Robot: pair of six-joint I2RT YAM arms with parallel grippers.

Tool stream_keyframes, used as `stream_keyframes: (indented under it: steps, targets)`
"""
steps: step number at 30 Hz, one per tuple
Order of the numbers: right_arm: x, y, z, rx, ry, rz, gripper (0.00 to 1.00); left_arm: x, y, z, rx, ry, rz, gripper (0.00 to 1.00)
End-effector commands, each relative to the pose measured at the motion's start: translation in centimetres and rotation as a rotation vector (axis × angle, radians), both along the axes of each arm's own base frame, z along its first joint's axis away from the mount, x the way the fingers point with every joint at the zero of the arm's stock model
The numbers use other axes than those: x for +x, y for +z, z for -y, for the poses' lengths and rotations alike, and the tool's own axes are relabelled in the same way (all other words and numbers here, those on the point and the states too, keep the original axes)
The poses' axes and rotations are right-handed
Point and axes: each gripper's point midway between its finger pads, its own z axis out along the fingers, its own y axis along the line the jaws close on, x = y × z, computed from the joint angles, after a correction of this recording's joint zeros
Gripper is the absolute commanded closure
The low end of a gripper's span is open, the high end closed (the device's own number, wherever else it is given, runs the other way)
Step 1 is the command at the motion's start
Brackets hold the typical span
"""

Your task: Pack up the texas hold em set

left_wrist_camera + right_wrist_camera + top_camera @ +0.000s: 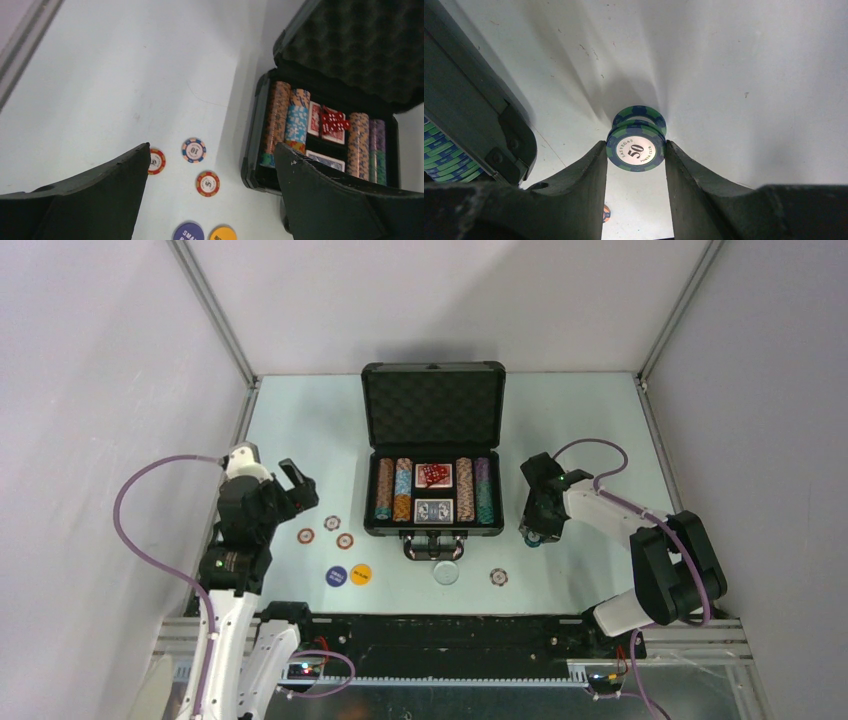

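My right gripper is pinching the green-and-blue chip (534, 538) by its edges and its printed side (636, 150) is free, so my left gripper keeps moving in until its fingers close on both sides of the chip.
The black case (433, 390) lies open at the table's middle, its foam lid up. Inside it are rows of striped chips (393, 490), two card decks (434, 510) and red dice (433, 474). My right gripper (535, 531) is low at the case's right side, shut on a single green-and-blue "50" chip (636, 150) pinched by its edges between both fingers, with another lying on the table below. My left gripper (296, 486) hangs open left of the case, above three loose chips (194, 150) (207, 183) (156, 161). Its fingers (115, 190) hold nothing.
A purple button (336, 575), a yellow button (361, 574) and a white button (446, 572) lie in front of the case, near its handle (433, 547). One more loose chip (499, 576) lies at the front right. The case's corner (509, 145) is just left of my right fingers.
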Motion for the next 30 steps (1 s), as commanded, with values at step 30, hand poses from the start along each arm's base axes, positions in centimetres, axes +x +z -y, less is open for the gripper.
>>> stream_keyframes:
  steps: [30]
  targets:
    - [0.7,7.3,-3.2,0.002,0.256,0.130,0.64,0.9,-1.4,18.1,-0.448,-0.474,-0.056,0.02]
